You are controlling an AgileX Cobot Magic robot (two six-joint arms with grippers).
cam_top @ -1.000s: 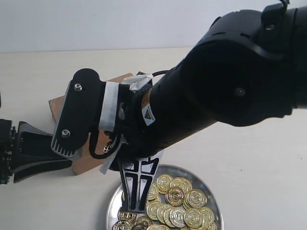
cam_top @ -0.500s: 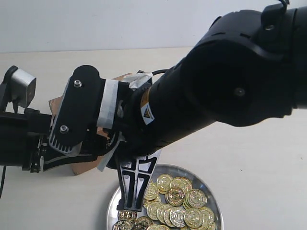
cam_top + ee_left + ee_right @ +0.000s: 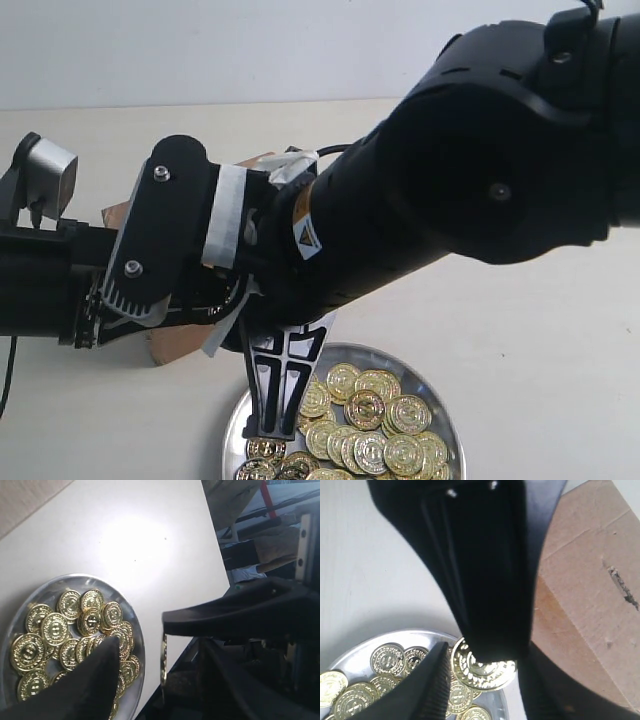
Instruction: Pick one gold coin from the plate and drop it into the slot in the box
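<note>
Next, I pinch the gold coin's flat sides (image 3: 482,676) with my left gripper first, because my right gripper's fingers reach across the gold coin's edges (image 3: 456,666), which is too wide for the box slot.
My right gripper (image 3: 278,400) hangs over the far-left rim of the silver plate (image 3: 235,425), shut on one gold coin (image 3: 485,672) by its edges. My left gripper (image 3: 160,650) stands open around that coin (image 3: 163,660), which shows edge-on there with a gap on each side. A broad black finger (image 3: 485,570) covers the coin's upper part in the right wrist view. The left arm (image 3: 40,290) reaches in under the right wrist. The brown box (image 3: 590,580) lies beside the plate, and its slot (image 3: 620,587) is a short dark slit.
Several gold coins (image 3: 375,420) are heaped in the plate. The box (image 3: 120,220) is mostly hidden behind both arms in the exterior view. The pale table (image 3: 540,340) stretches to the right, and its edge (image 3: 220,587) shows in the left wrist view.
The left arm has moved in from the left edge towards the right gripper and now reaches under its wrist. The right arm and coin have stayed still.
</note>
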